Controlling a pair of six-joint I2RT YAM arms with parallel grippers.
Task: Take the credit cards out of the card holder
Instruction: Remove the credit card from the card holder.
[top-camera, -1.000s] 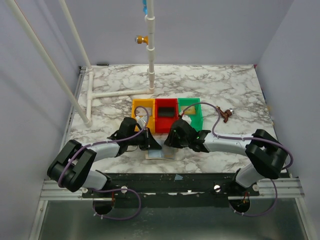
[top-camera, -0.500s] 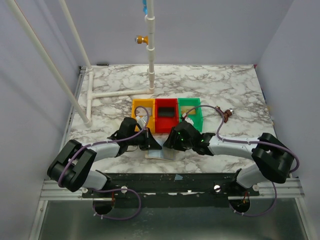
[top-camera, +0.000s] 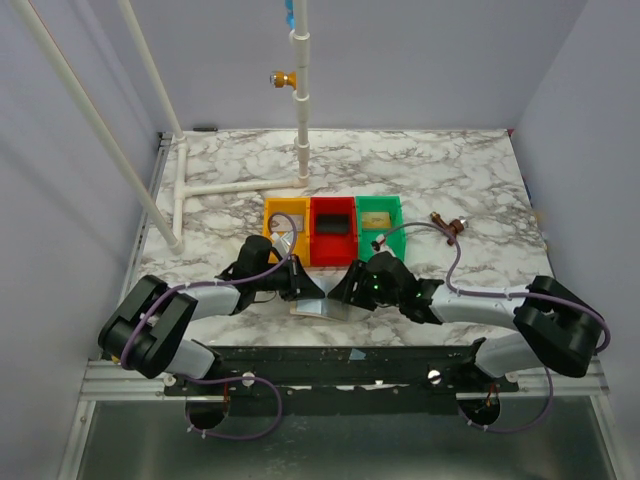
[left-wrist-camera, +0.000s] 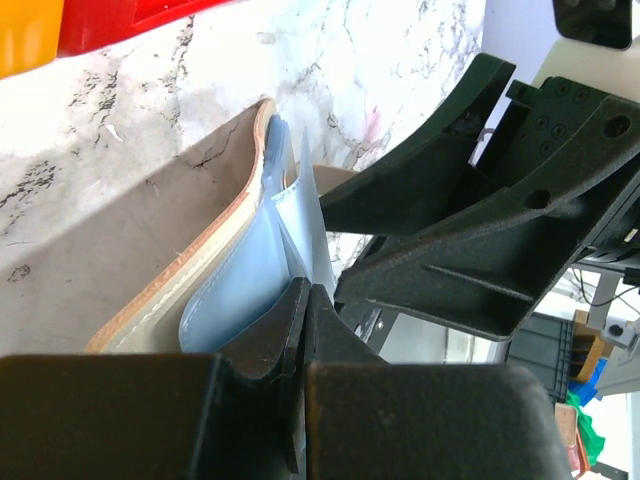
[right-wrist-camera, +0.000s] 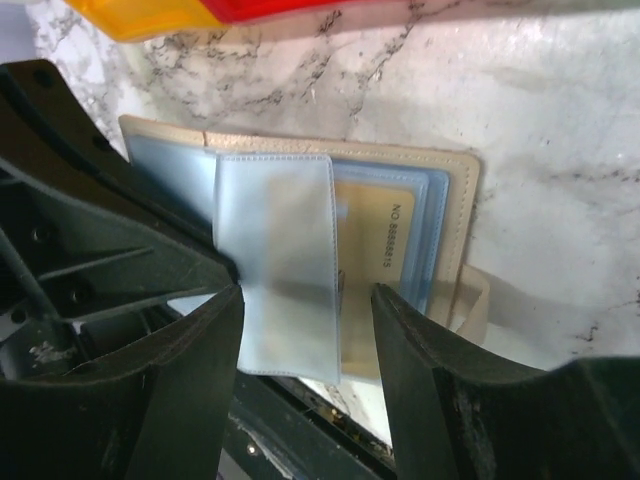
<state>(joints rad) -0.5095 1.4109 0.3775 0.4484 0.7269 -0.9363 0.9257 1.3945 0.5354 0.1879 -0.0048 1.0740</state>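
The card holder's tan edge (left-wrist-camera: 207, 240) is curling up along with the sleeve flap, so my left gripper needs to open to put the card holder down flat, and then raise only the grey-blue sleeve flap (right-wrist-camera: 280, 250).
The card holder (top-camera: 318, 308) lies open near the table's front edge, tan outside (left-wrist-camera: 215, 240) and grey-blue inside. My left gripper (left-wrist-camera: 303, 300) is shut on a grey-blue sleeve flap (right-wrist-camera: 275, 260) of the holder and holds it raised. Under the flap a tan credit card (right-wrist-camera: 382, 250) with printed digits sits in a pocket. My right gripper (right-wrist-camera: 305, 335) hangs open over the holder's near side, one finger (right-wrist-camera: 190, 370) beside the flap and the other (right-wrist-camera: 425, 380) over the tan card, touching nothing I can make out. In the top view both grippers, left (top-camera: 303, 290) and right (top-camera: 345, 292), meet over the holder.
Yellow (top-camera: 285, 213), red (top-camera: 333, 215) and green (top-camera: 380, 210) trays stand in a row just behind the holder; something dark and flat lies in the red one. A white pipe frame (top-camera: 240, 187) stands at the back left. The table's front edge is right below the holder.
My right gripper has opened wider and moved toward the front edge, over the holder. The left gripper keeps its grip on the flap and has not moved.
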